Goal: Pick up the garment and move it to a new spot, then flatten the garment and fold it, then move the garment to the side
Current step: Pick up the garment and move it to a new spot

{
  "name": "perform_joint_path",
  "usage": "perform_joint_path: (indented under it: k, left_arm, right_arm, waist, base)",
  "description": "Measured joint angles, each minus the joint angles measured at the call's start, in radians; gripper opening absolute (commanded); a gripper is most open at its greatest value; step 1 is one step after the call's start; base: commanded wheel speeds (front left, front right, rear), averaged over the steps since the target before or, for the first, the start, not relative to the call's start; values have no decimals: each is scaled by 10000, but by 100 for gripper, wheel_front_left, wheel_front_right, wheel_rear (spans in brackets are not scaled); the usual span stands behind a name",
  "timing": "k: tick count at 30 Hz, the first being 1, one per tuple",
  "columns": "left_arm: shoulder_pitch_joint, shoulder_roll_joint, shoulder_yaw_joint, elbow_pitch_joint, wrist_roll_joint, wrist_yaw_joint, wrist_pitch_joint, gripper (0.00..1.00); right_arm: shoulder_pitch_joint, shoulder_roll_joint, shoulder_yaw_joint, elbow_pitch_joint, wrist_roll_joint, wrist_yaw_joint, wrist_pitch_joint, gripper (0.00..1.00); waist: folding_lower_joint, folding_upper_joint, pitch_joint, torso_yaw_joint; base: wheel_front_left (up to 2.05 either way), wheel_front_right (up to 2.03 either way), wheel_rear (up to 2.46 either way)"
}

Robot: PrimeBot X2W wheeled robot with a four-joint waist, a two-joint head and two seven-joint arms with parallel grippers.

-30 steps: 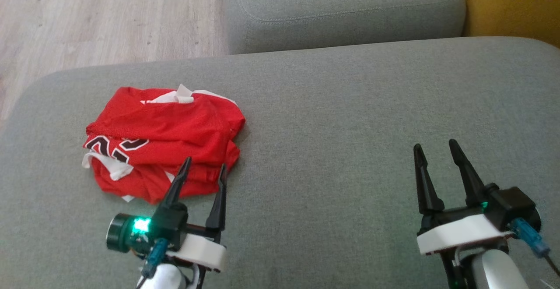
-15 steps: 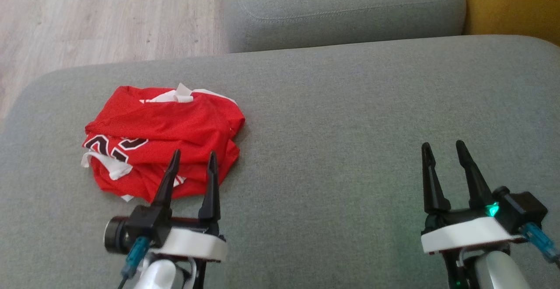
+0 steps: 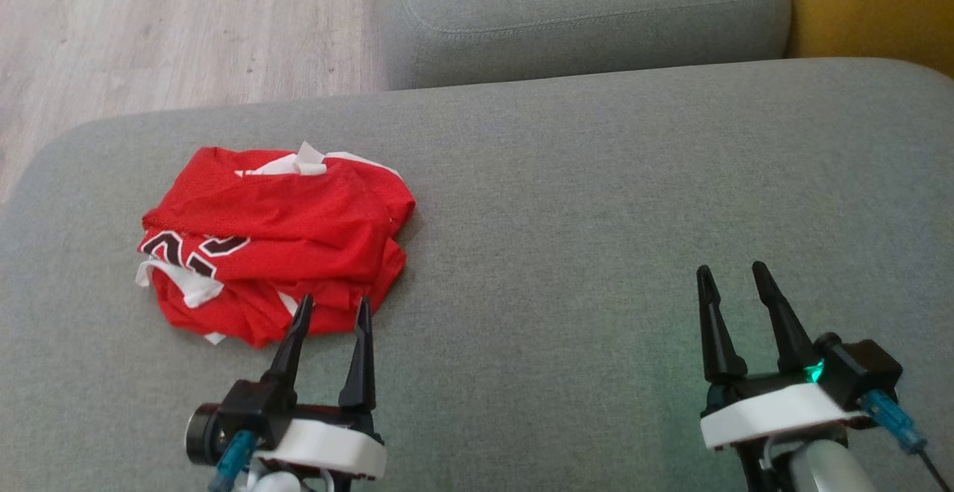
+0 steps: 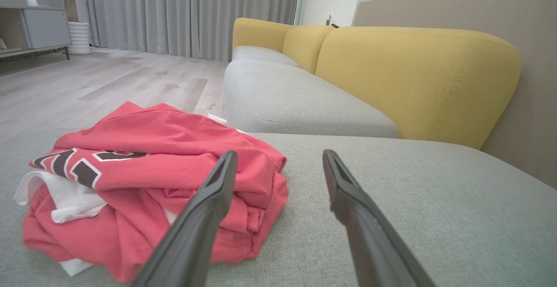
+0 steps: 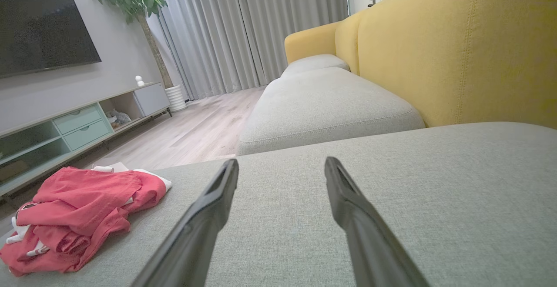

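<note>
Plain red folds (image 3: 223,317) stick out under the numbers of the thick bundle. I should expect another red garment to stay behind when I pick up the jersey (image 3: 286,206).
The garment (image 3: 276,242) is a red jersey with white trim and dark numerals, folded into a thick bundle on the left part of the grey sofa seat (image 3: 581,201). It also lies low and left in the left wrist view (image 4: 152,178) and far left in the right wrist view (image 5: 78,211). My left gripper (image 3: 333,307) is open, its tips just short of the bundle's near right corner, holding nothing. Far to the right, my right gripper (image 3: 733,274) stands open over bare cushion with nothing between its fingers.
A second grey cushion (image 3: 581,15) lies beyond the seat, with yellow backrests (image 4: 413,74) along the right. Wooden floor (image 3: 164,30) runs past the seat's far left edge. A TV stand (image 5: 65,126) and a potted plant (image 5: 139,0) stand across the room.
My left gripper drew back a little and stayed by the bundle's near edge. The right gripper slid back a little. The garment stayed put.
</note>
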Motion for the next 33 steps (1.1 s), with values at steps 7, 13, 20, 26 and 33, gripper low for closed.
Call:
perform_joint_path:
  k: [7, 13, 20, 26, 33]
  left_arm:
    - [-13, -94, 219, 163, 167, -142, 0, 100]
    - [-30, -199, 295, 163, 272, -232, 0, 100]
    - [-33, -261, 562, 192, 500, -245, -2, 100]
    - [-22, -278, 779, 232, 604, -257, 0, 100]
    - [58, -280, 968, 245, 708, -270, -6, 100]
  right_arm:
    - [-5, 0, -13, 17, 0, 0, 0, 100]
    - [-6, -2, 4, 8, 0, 0, 0, 100]
    - [-7, -6, 314, -15, 2, 0, -2, 100]
    - [0, -8, 708, -27, 12, 0, -2, 100]
    - [127, -15, 1170, -59, 102, 0, -2, 100]
  waist:
    - [0, 0, -3, 52]
    - [0, 0, 5, 228]
    - [1, 0, -6, 706]
    - [0, 0, -88, 1269]
    - [0, 0, -263, 2033]
  base:
    - [0, 0, 0]
    - [0, 0, 0]
    - [0, 0, 0]
    - [0, 0, 0]
    - [0, 0, 0]
